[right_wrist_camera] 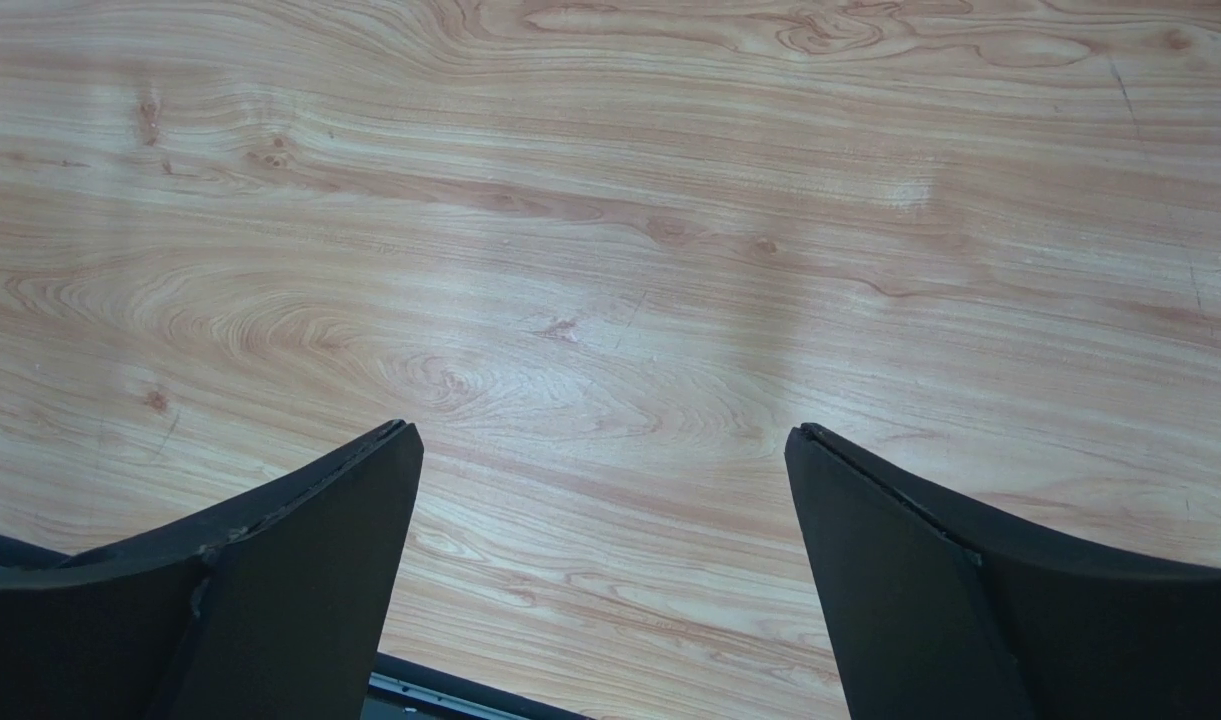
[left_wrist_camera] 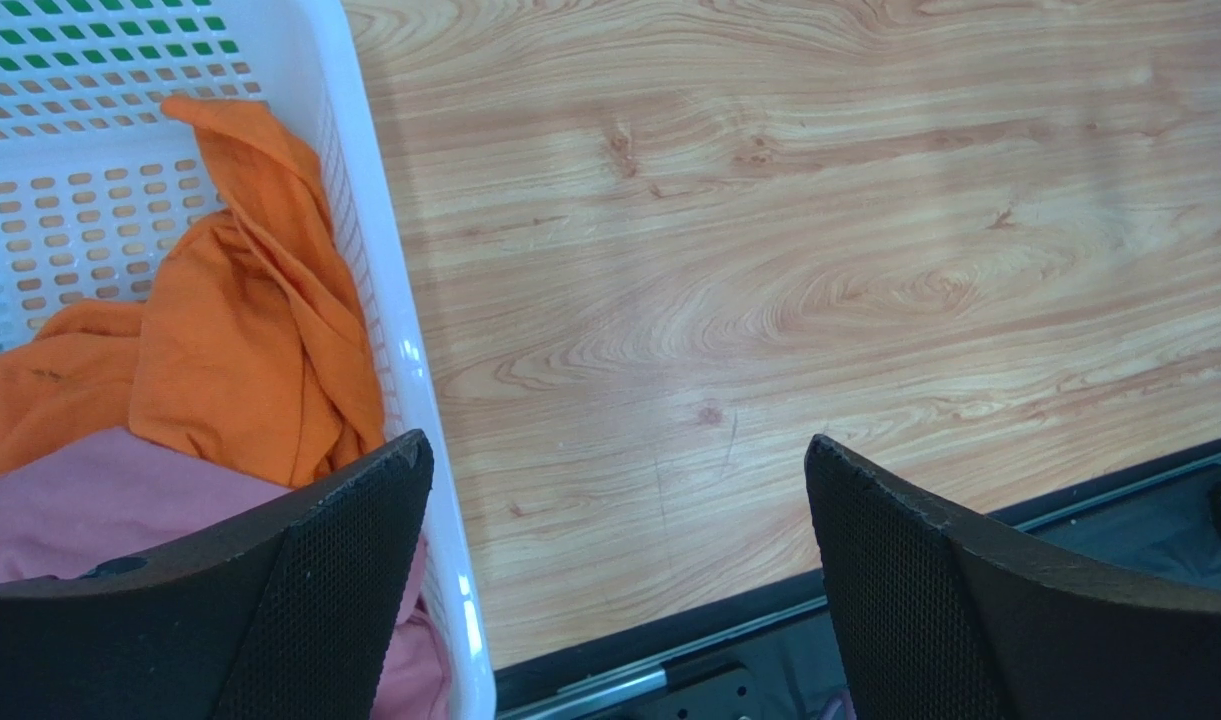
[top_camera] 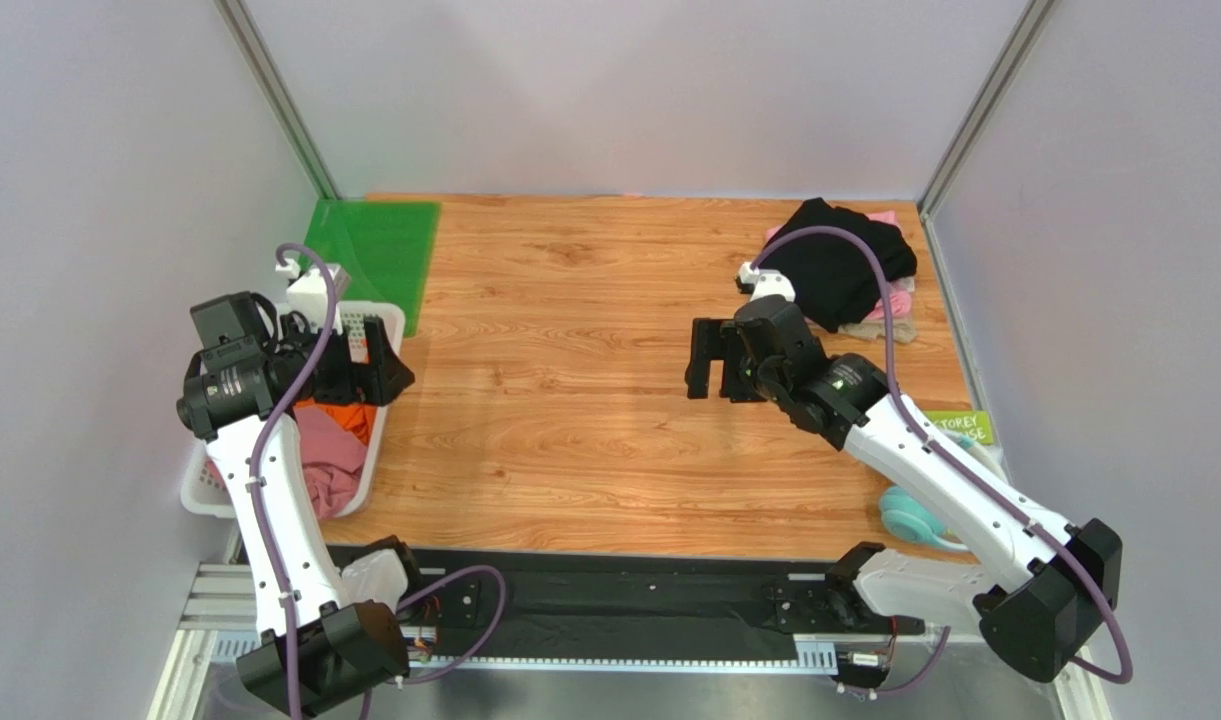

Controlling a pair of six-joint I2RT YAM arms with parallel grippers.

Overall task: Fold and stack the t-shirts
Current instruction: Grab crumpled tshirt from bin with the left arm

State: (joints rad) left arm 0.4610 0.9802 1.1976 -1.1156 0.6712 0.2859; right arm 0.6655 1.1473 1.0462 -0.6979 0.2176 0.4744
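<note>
I go on moving my left gripper toward the basket's near end (top_camera: 328,489) until its fingers straddle the dusty-rose t-shirt (top_camera: 328,440), since it lies over the orange t-shirt.
An orange t-shirt (left_wrist_camera: 256,315) and a dusty-rose t-shirt (left_wrist_camera: 105,503) lie crumpled in the white mesh basket (top_camera: 379,338) at the table's left edge. A black t-shirt (top_camera: 839,267) lies folded at the back right on a pale pink one (top_camera: 894,305). My left gripper (top_camera: 379,372) hangs open above the basket's right rim (left_wrist_camera: 406,353), one finger over the shirts and the other over bare wood. My right gripper (top_camera: 709,360) hangs open over the bare middle of the table (right_wrist_camera: 616,300), left of the black t-shirt, with nothing between its fingers.
A green sheet (top_camera: 373,248) lies at the back left corner behind the basket. A teal headset (top_camera: 914,518) and a green-and-white card (top_camera: 965,428) sit at the right edge. Grey walls close in three sides; a black rail (top_camera: 616,600) runs along the near edge.
</note>
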